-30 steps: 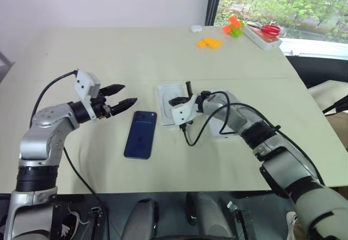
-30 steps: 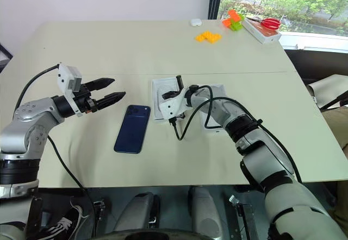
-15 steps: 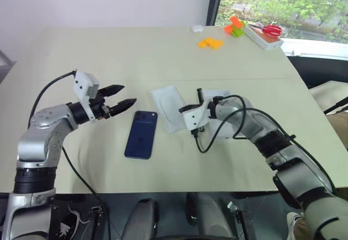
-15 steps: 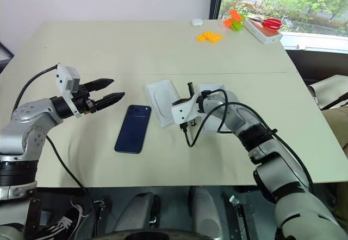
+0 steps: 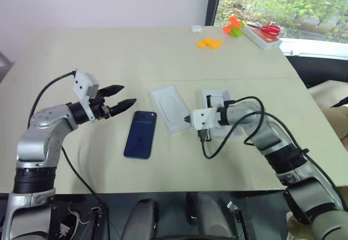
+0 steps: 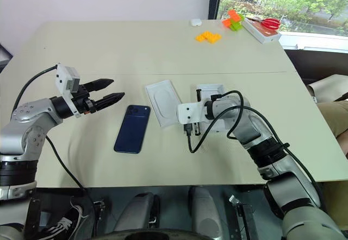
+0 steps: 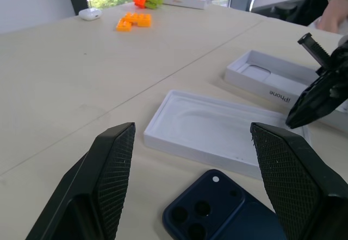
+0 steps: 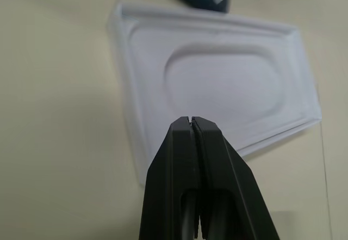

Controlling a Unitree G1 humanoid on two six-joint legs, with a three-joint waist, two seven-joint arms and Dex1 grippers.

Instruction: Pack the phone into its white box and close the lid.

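Observation:
The phone lies flat with its edge (image 5: pixel 152 135) by the shallow white box part free, so the robot's right gripper should brace that edge while the left gripper takes the phone's opposite edge (image 5: pixel 130 134).
The dark blue phone (image 5: pixel 141 134) lies back up on the table, camera cluster at its far end (image 7: pixel 217 213). Just right of it a shallow white tray with raised rims and an oval embossing (image 5: pixel 170 108) lies skewed. Further right stands an open white cardboard piece (image 7: pixel 272 80) with "iPhone" on its side wall, partly under my right arm. Whether it is the white box or the lid I cannot tell. My right gripper (image 5: pixel 187 119) is shut and empty, its tip over the embossed tray's near edge (image 8: pixel 217 77). My left gripper (image 5: pixel 129 94) hangs open left of the phone's far end.
Orange bricks (image 5: pixel 209 43), an orange-and-green brick stack (image 5: pixel 234 27), a small white object (image 5: pixel 196 28) and a white case carrying red scissors (image 5: pixel 263 35) sit at the far right of the table. My right wrist's black cable (image 5: pixel 209 147) loops down near the front edge.
My right gripper has drawn back toward me and to the right and rolled its wrist. The embossed tray was swung askew and slid left. The left arm and the phone kept still.

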